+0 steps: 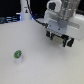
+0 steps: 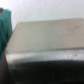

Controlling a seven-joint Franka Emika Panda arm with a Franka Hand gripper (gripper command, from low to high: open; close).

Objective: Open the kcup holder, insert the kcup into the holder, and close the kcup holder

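The boxy kcup holder [image 2: 46, 67] is covered by a flat top [image 2: 48, 36], so the robot should expect other kcups hidden inside when it puts the kcup in.
The kcup [image 1: 18, 54], a tiny white cup with a green top, stands on the white table at the exterior view's left, far from the arm. My gripper [image 1: 59, 40] hangs at the exterior view's upper right, its dark fingers apart with a beige boxy thing between them. The kcup holder does not show clearly in the exterior view. In the wrist view a blurred boxy thing with a flat top and a grey shiny front edge [image 2: 47, 42] fills the frame; it looks like the kcup holder between the gripper's fingers. No tray or cup slots show.
The white table [image 1: 35, 65] spreads across the exterior view. Dark equipment and cables [image 1: 10, 20] stand at the back left. A green patch [image 2: 5, 22] shows at one side of the wrist view.
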